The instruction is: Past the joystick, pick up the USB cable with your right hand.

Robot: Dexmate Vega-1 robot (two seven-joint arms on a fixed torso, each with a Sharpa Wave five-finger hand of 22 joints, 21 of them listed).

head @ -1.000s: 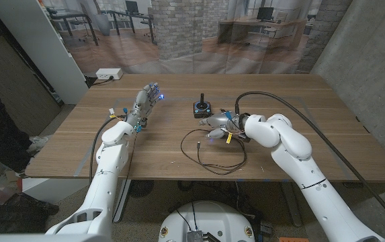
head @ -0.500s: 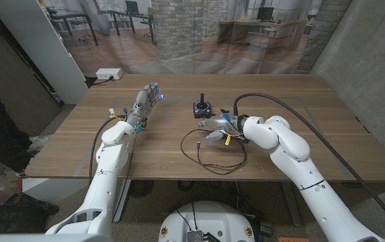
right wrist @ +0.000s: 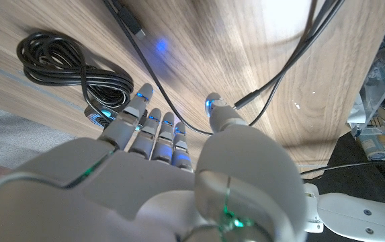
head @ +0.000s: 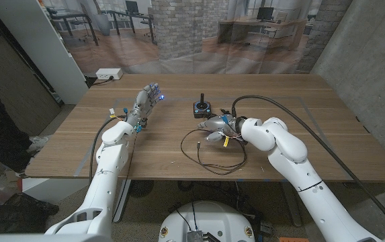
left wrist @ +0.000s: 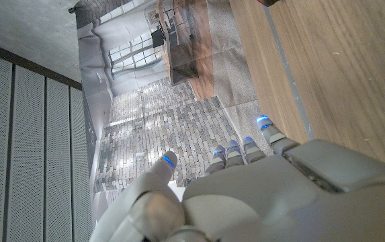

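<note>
The thin black USB cable [head: 183,145] rests in wide loose loops [head: 224,167], so it will open into a sagging arc and drag its plug behind when the robot lifts it.
The thin black USB cable [head: 220,172] lies in loose loops on the wooden table [head: 326,128], nearer me than the small black joystick [head: 201,106]. My right hand [head: 216,126] hovers low over the cable's far end, right beside the joystick, fingers spread. In the right wrist view the cable [right wrist: 153,86] runs under the gap between my right hand's [right wrist: 172,181] fingers and thumb, ungripped, with its plug [right wrist: 136,28] lying beyond the fingertips. My left hand [head: 148,97] is raised over the table's left part, fingers apart and holding nothing; in the left wrist view the left hand [left wrist: 246,195] points past the far edge.
A coiled bundle of black cord [right wrist: 64,57] lies by the joystick, close to my right fingertips. A thick black arm cable [head: 293,107] arcs over the table's right half. A white box [head: 109,73] sits on the far left corner of the table.
My right arm has eased slightly to the left, bringing the hand a little closer over the cable. The left hand and the cable have not moved.
</note>
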